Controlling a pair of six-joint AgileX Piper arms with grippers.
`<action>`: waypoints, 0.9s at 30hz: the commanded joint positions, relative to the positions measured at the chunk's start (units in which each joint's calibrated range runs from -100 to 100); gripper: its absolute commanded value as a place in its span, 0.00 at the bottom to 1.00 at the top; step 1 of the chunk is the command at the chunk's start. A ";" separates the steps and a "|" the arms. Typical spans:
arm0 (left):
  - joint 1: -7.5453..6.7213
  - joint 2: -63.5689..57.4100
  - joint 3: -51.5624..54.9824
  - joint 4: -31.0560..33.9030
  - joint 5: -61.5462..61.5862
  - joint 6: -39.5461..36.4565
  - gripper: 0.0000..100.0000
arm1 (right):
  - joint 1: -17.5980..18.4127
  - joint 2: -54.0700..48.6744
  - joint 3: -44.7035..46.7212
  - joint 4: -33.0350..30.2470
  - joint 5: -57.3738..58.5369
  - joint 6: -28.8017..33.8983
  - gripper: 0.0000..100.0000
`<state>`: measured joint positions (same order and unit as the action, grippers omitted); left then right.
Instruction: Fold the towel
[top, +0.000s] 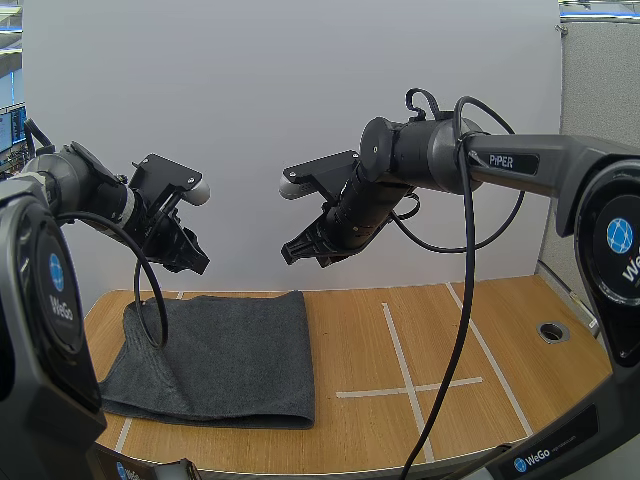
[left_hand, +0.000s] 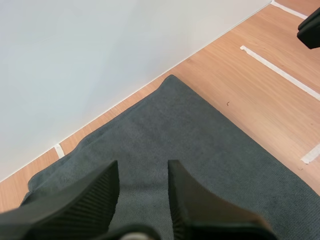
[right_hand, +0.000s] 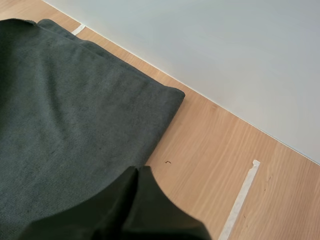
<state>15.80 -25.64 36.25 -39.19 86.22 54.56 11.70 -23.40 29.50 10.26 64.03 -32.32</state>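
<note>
The towel's far edge (left_hand: 84, 143) is slack and rumpled. When I lift the towel's corner (top: 131, 311), I expect it will rise into a point while the rest of the towel stays flat.
A dark grey towel (top: 215, 355) lies folded flat on the left part of the wooden table (top: 400, 330). My left gripper (top: 195, 262) hangs in the air above the towel's far left part, fingers apart with nothing between them; in the left wrist view the towel (left_hand: 200, 155) lies below the open fingers (left_hand: 102, 187). My right gripper (top: 292, 252) hovers above the towel's far right corner, its fingers together as one wedge. The right wrist view looks down on the towel (right_hand: 70, 115) and its folded edge near the white wall.
White tape lines (top: 405, 370) form a cross on the table right of the towel. A round hole (top: 552, 331) sits at the table's far right. A white wall (top: 300, 100) stands right behind the table.
</note>
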 joint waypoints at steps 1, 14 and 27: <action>-0.19 -0.60 -0.65 -0.96 -6.42 -6.75 0.52 | -0.28 -0.16 -0.44 0.20 -0.68 -0.21 0.00; -0.27 -3.54 -0.52 22.10 -49.60 -43.80 0.52 | -0.28 -0.16 -0.44 0.20 -0.68 -0.21 0.00; -5.91 -6.73 -0.52 38.10 -51.76 -64.20 0.52 | -0.28 -0.16 -0.44 0.20 -0.68 -0.21 0.00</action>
<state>14.02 -29.34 36.25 -10.44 37.75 0.40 11.70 -23.33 29.50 10.26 64.03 -32.32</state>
